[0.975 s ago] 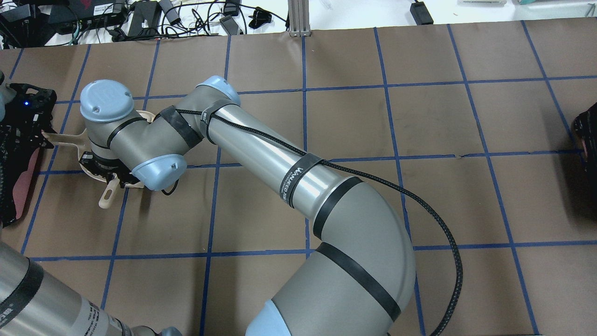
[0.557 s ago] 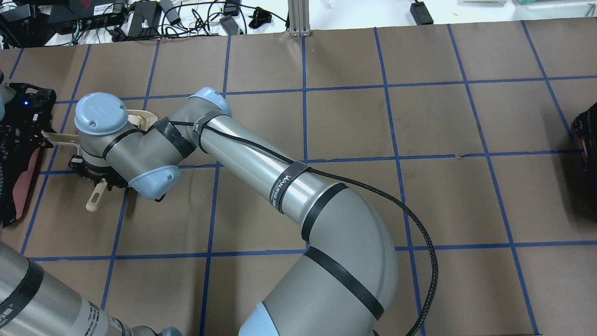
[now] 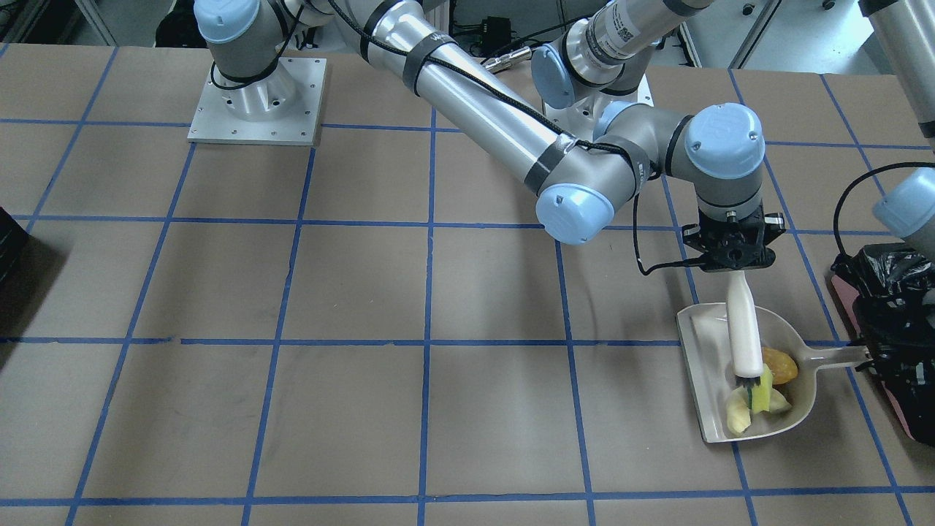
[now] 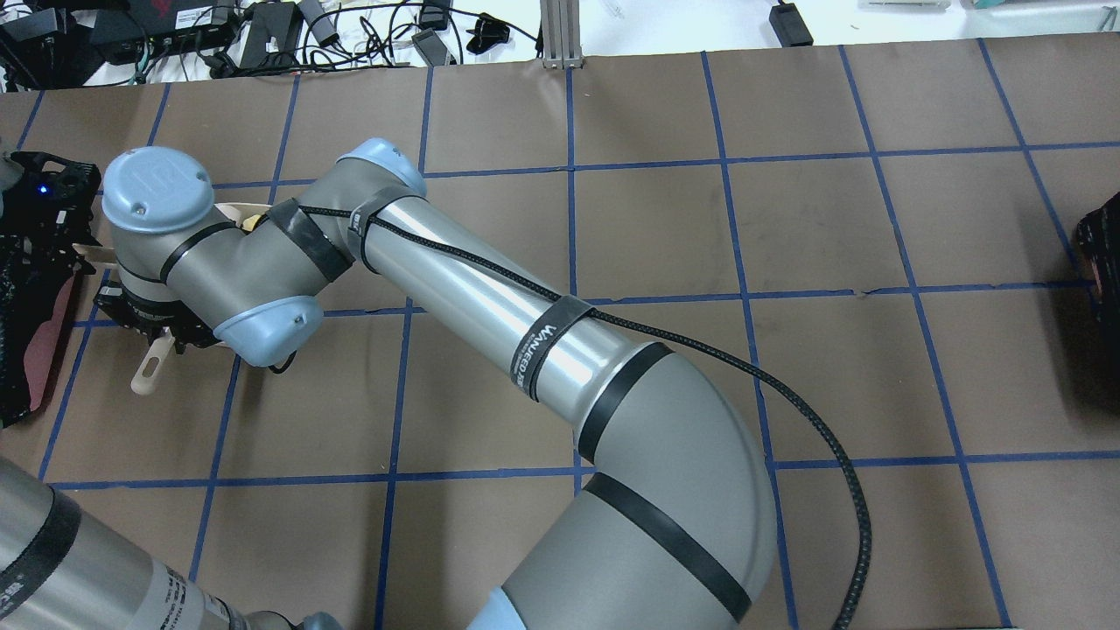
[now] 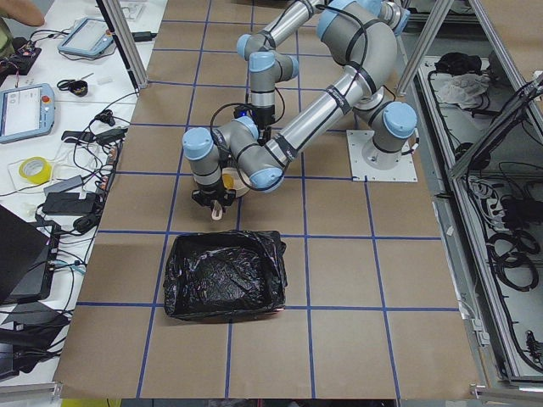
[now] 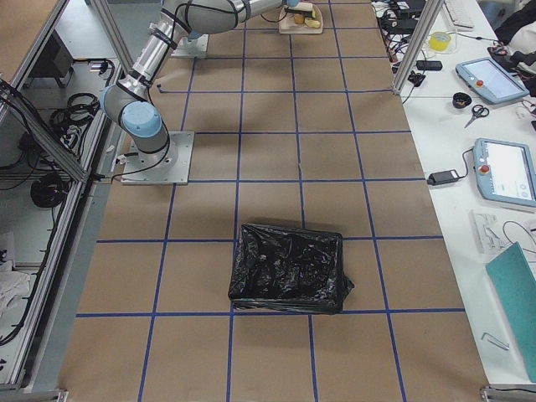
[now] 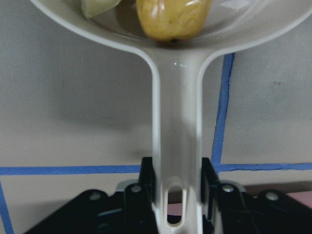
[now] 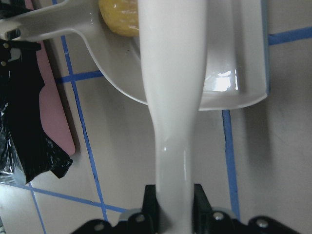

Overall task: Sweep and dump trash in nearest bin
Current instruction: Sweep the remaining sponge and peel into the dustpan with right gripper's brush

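Note:
My right gripper is holding the brush with the brush's bristles (image 3: 749, 383) over the trash inside the dustpan. It should back the brush clear (image 3: 743, 329) before my left gripper lifts the dustpan.
The trash lies in a white dustpan (image 3: 701, 351): an orange lump (image 3: 780, 365), a yellow wedge (image 3: 762, 389) and pale scraps (image 3: 738, 418). My right gripper (image 3: 733, 264) reaches across the table and is shut on a white brush (image 3: 743, 329), whose bristles touch the trash. The right wrist view shows it shut (image 8: 173, 200) on the brush handle (image 8: 170, 97). My left gripper (image 7: 176, 190) is shut on the dustpan handle (image 7: 178, 136), with the orange lump (image 7: 173, 19) just ahead. The pink-sided bin (image 3: 902, 413) with its black bag (image 3: 887, 307) stands beside the handle.
The bin also shows in the exterior left view (image 5: 225, 275) and at the overhead view's left edge (image 4: 35, 350). A second black-bagged container (image 6: 289, 268) stands at the table's other end. The brown table (image 3: 350, 292) carries a grid of blue tape.
My right arm has carried the brush to the left in the overhead view, toward the bin side of the dustpan. The left gripper and dustpan look still.

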{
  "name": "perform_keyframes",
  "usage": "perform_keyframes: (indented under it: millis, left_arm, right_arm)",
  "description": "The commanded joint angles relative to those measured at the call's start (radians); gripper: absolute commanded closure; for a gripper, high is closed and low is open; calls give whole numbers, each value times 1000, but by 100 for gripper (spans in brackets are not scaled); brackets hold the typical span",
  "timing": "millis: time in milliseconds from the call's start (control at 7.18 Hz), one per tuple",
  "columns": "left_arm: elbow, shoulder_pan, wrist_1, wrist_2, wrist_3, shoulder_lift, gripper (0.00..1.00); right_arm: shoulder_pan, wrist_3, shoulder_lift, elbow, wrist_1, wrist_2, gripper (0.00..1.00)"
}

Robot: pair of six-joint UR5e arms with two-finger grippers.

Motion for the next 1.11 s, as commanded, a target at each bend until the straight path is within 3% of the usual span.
perform_keyframes:
  millis: [0,279,697,975]
  left_arm:
    - [-1,0,0,-1,0,0,100]
    - [-1,0,0,0,0,1,100]
    - [-1,0,2,2,-1,1,100]
    - [-1,0,2,2,-2,1,100]
  right_arm:
    - [-13,-47,-129,135,97,-59,100]
    - [-18,-81,-197,220,77,-82,100]
    - [-17,-61,-185,192,55,-70,100]
    - [2,-8,-124,157,-23,-64,100]
